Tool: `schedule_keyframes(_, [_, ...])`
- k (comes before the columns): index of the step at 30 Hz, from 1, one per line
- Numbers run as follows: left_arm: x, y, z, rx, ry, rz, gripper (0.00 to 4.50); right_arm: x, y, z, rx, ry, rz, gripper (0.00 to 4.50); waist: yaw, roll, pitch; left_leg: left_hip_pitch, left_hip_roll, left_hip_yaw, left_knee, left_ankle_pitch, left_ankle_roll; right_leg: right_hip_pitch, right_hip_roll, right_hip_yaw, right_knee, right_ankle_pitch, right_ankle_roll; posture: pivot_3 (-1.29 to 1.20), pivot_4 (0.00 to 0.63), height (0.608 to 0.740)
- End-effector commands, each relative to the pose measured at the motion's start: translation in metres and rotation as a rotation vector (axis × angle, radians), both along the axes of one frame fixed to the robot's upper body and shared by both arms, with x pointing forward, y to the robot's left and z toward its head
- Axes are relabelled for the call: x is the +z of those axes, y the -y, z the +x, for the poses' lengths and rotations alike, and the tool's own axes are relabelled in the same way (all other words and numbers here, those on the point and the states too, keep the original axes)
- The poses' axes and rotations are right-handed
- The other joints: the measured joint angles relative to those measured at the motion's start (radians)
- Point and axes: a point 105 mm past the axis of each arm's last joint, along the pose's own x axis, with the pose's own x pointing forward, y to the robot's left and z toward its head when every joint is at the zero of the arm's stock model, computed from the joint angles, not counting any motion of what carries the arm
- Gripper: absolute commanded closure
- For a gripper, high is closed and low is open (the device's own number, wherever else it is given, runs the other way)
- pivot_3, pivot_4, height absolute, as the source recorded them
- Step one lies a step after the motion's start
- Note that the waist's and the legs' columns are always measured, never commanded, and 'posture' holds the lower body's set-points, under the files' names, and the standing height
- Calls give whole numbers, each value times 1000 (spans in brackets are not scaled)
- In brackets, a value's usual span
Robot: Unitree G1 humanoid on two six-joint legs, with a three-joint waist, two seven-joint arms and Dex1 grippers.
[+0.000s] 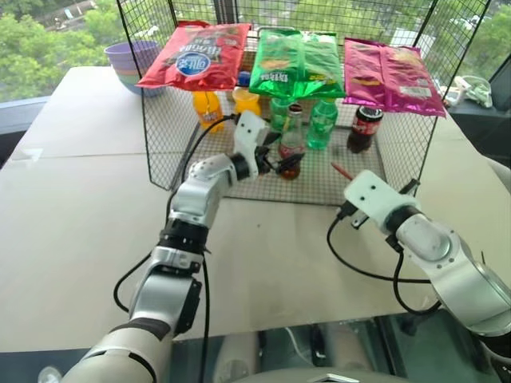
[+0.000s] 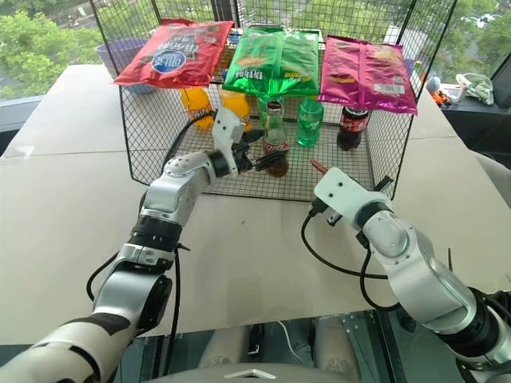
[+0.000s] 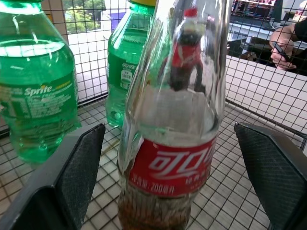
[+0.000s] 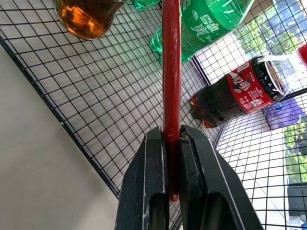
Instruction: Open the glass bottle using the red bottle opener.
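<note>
The glass bottle (image 1: 292, 142) has dark cola (image 1: 289, 170) only at its bottom, so I expect the cola to stay well below the bottle's neck when I open the bottle.
The glass bottle (image 1: 292, 137) stands upright on the wire floor of the mesh rack; it is slim and clear, with a red label (image 3: 170, 165) and dark cola at the bottom. My left gripper (image 1: 284, 163) is open, with one black finger (image 3: 82, 165) on each side of the bottle's lower body and a gap to the glass on both sides. The red bottle opener (image 4: 171, 72) sticks out forward from my right gripper (image 4: 171, 133), which is shut on its handle. The opener's tip (image 1: 342, 171) sits just inside the rack's front edge, right of the bottle.
The mesh rack (image 1: 160, 152) has wire walls, and red (image 1: 196, 54), green (image 1: 297, 64) and magenta (image 1: 391, 76) snack bags lie on top. Green Sprite bottles (image 1: 322, 121), orange bottles (image 1: 209, 108) and a dark plastic cola bottle (image 1: 365, 128) stand behind. Purple bowls (image 1: 132, 62) sit at the back left.
</note>
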Motion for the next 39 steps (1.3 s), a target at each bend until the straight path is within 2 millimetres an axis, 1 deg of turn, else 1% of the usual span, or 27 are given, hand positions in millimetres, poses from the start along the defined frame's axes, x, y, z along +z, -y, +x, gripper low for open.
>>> schedule_keyframes(1, [14,7,5,-12,54,-15,806,14,1,-3,-11,62,17,4500,0,0,0,0,0,0,0,0,0,0,0,0,0,0,0,0,150,740])
schedule_keyframes(4, [12,9,7,-22,59,-10,2061,15,2,-5,-19,63,25,4500,-1,0,0,0,0,0,0,0,0,0,0,0,0,0,0,0,150,740])
schedule_keyframes(7, [13,9,5,-43,64,-21,2078,15,4,-6,-32,69,27,4500,-1,0,0,0,0,0,0,0,0,0,0,0,0,0,0,0,150,740])
schedule_keyframes(10, [23,9,-6,-118,74,-65,2078,18,5,-6,-47,84,59,4500,-1,0,0,0,0,0,0,0,0,0,0,0,0,0,0,0,150,740])
schedule_keyframes(12, [33,10,-22,-212,81,-83,2078,22,4,-7,-39,111,89,4500,-2,0,0,-1,0,0,1,0,0,0,0,0,1,0,0,0,150,740])
schedule_keyframes(13, [36,11,-35,-282,78,-85,2078,24,4,-8,-39,134,121,4500,-3,0,0,-1,0,0,1,0,0,-1,0,0,0,0,0,0,150,740])
schedule_keyframes(15, [37,12,-53,-371,73,-74,2078,29,4,-9,-29,172,156,4500,-6,0,0,-3,0,0,0,1,-2,-3,0,0,1,0,0,0,150,740])
schedule_keyframes(18, [30,16,-71,-428,63,-49,2078,31,9,-13,-34,219,157,4500,-4,0,0,-4,0,1,0,3,-5,-6,0,2,4,0,0,0,150,740])
schedule_keyframes(20, [20,19,-77,-437,57,-19,2078,33,15,-14,-52,250,153,4500,-1,0,0,-3,0,1,1,3,-5,-5,0,2,4,0,0,0,150,740])
schedule_keyframes(22, [9,24,-84,-457,46,7,2078,38,16,-13,-51,304,141,4500,-2,0,0,-3,0,2,1,2,-4,-5,0,2,4,0,0,0,150,740])
schedule_keyframes(26, [-13,32,-91,-485,17,52,2078,49,7,-10,-10,406,135,4500,-2,0,0,-1,0,2,2,2,-2,-5,1,3,6,0,0,0,150,740])
schedule_keyframes(29, [-18,33,-89,-484,5,66,2078,52,-2,-11,34,442,141,4500,-1,1,-1,0,0,1,2,3,-4,-4,2,3,7,0,0,0,150,740])
schedule_keyframes(32, [-18,35,-88,-488,7,65,2078,47,-11,-13,95,455,101,4500,0,1,-1,0,0,1,2,3,-4,-4,2,3,7,0,0,0,150,740])
schedule_keyframes(33, [-18,35,-88,-490,9,67,2078,39,-17,-14,138,451,40,4500,0,1,-1,0,0,1,2,3,-4,-4,1,3,7,0,0,0,150,740])
schedule_keyframes(35, [-19,36,-87,-491,8,71,2078,30,-23,-15,187,454,-8,4500,1,1,-1,-1,0,1,2,3,-4,-4,1,3,7,0,0,0,150,740])
schedule_keyframes(39, [-21,36,-86,-489,8,78,2078,28,-32,-15,230,486,-15,4500,0,2,-2,1,0,0,2,3,-4,-3,1,3,7,0,0,0,150,740])
